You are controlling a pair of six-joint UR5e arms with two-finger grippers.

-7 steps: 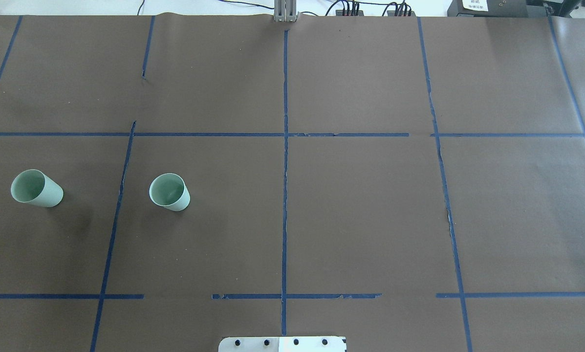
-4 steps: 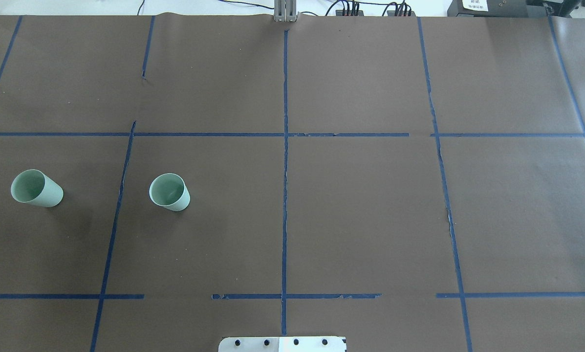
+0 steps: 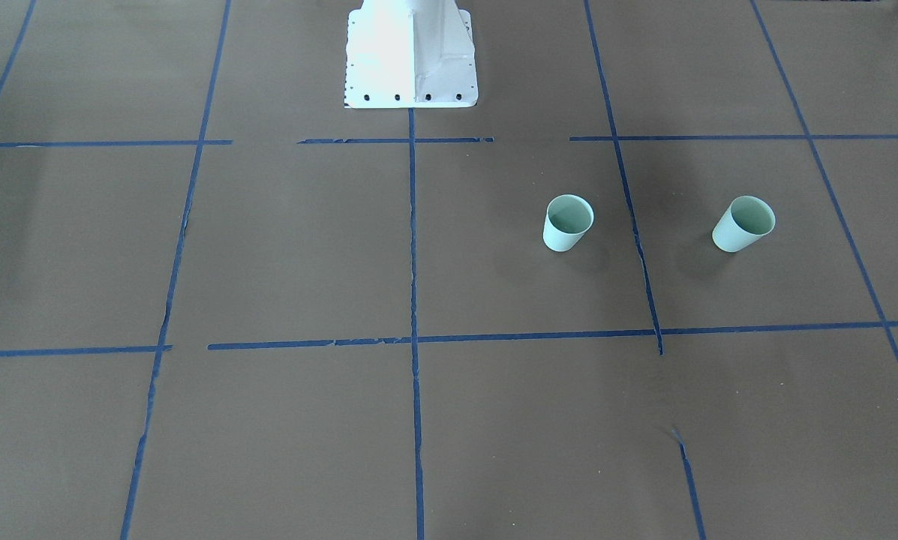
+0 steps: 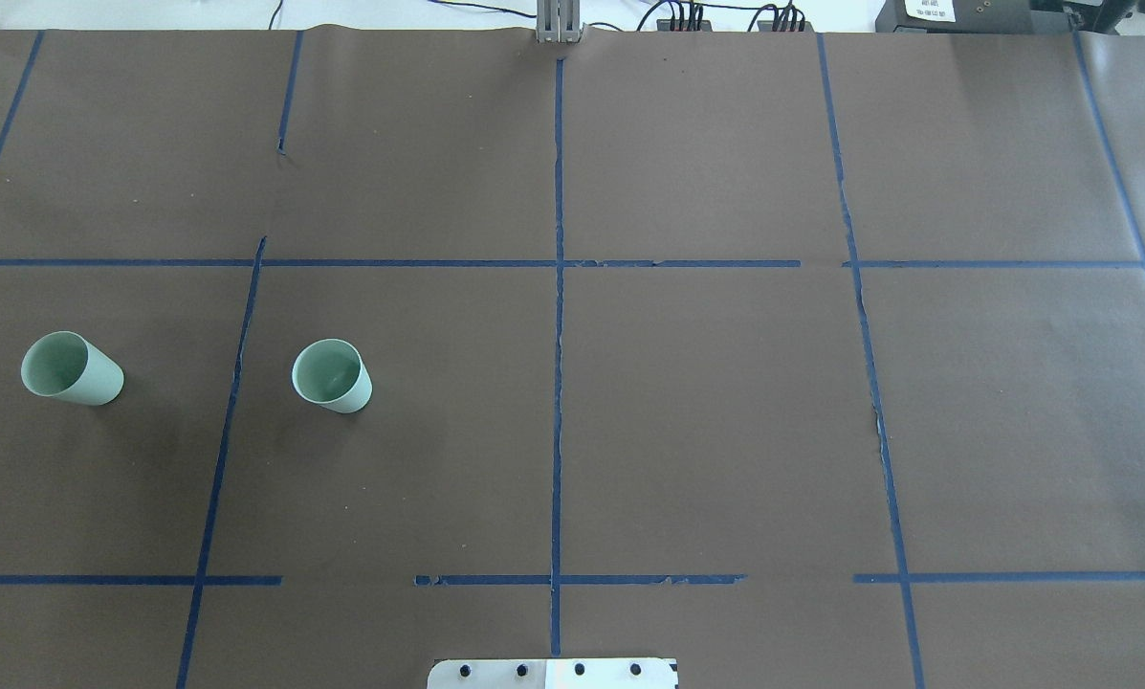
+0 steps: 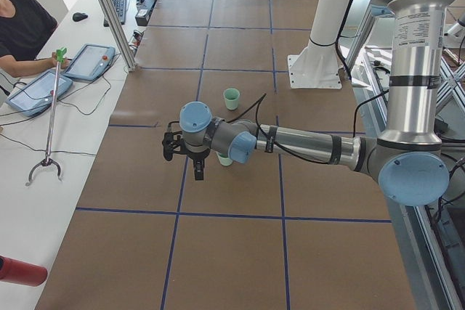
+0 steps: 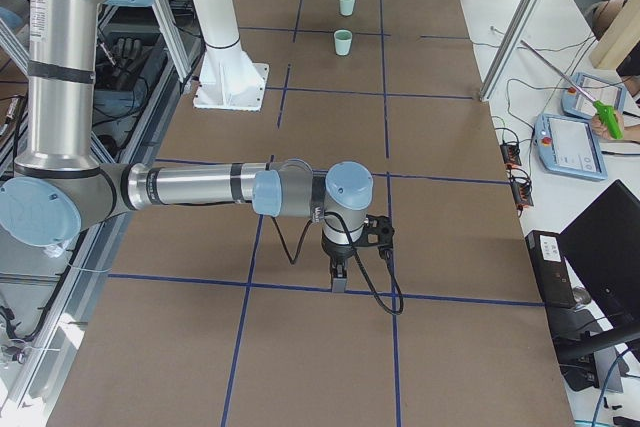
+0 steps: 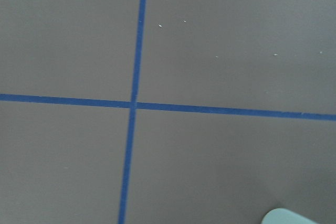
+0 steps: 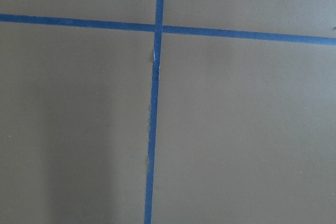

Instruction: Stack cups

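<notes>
The inner cup's opening (image 3: 569, 213) is wider than its base, so the outer cup (image 3: 743, 224) will go down inside almost to its rim as I lower it.
Two pale mint-green cups stand upright and apart on the brown table's left half. The outer cup (image 4: 72, 368) (image 3: 743, 223) is partly hidden behind my left arm in the exterior left view (image 5: 224, 159). Its base shows at the bottom edge of the left wrist view (image 7: 291, 217). The inner cup (image 4: 332, 375) (image 3: 568, 223) (image 5: 231, 98) stands nearer the centre. My left gripper (image 5: 198, 172) points down above the table beside the outer cup. My right gripper (image 6: 338, 280) points down over the table's right part, far from both cups (image 6: 343, 42). I cannot tell whether either is open or shut.
Blue tape lines (image 4: 558, 287) divide the brown table cover into squares. The robot's white base (image 3: 411, 56) stands at the near middle edge. An operator (image 5: 22, 30) with tablets and a grabber tool sits at a side desk beyond the table's far edge.
</notes>
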